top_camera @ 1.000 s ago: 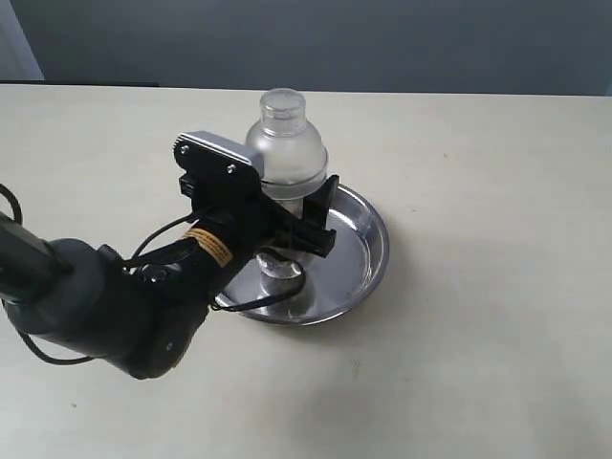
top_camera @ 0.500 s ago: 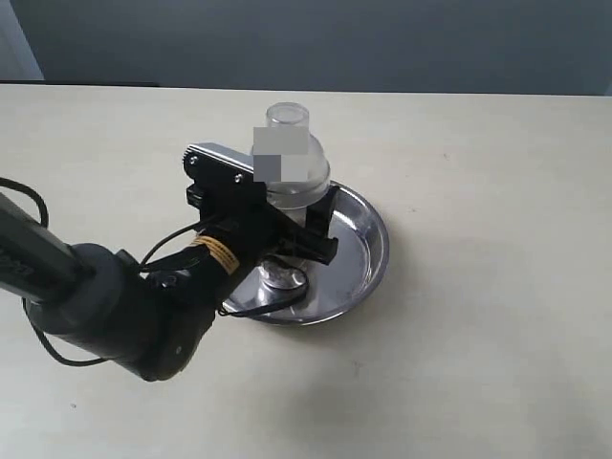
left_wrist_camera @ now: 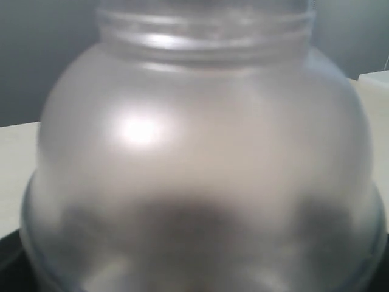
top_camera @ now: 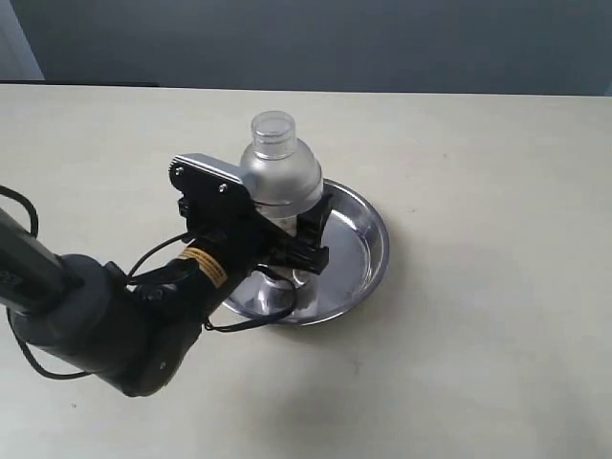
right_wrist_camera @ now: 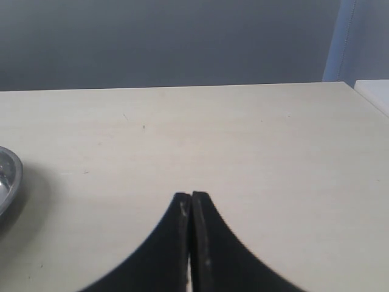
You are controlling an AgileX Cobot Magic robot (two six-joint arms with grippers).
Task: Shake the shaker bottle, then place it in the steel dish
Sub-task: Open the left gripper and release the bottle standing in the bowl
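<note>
My left gripper has the shaker bottle's base (top_camera: 300, 277) inside the steel dish's rim. It should keep lowering until the bottle's base stands flat on the dish bottom (top_camera: 312, 300), then let go.
The frosted shaker bottle (top_camera: 277, 172) stands upright over the steel dish (top_camera: 359, 251), its domed top and round cap showing above my left arm. My left gripper (top_camera: 292, 239) is shut on the bottle's body, one black finger (top_camera: 316, 229) on its right side. I cannot tell whether the bottle's base touches the dish floor. In the left wrist view the bottle's dome (left_wrist_camera: 200, 158) fills the frame, blurred, and dark parts of the fingers show at the lower corners. My right gripper (right_wrist_camera: 191, 198) is shut on nothing, over bare table, with the dish's rim (right_wrist_camera: 9, 176) at the view's edge.
The beige table (top_camera: 478, 143) spreads around the dish. My left arm's dark body (top_camera: 105, 316) and its cable lie over the table's front left. A grey wall stands behind the table's far edge.
The bottle and my left gripper have come down and shifted slightly left over the dish. The right arm stays out of the exterior view.
</note>
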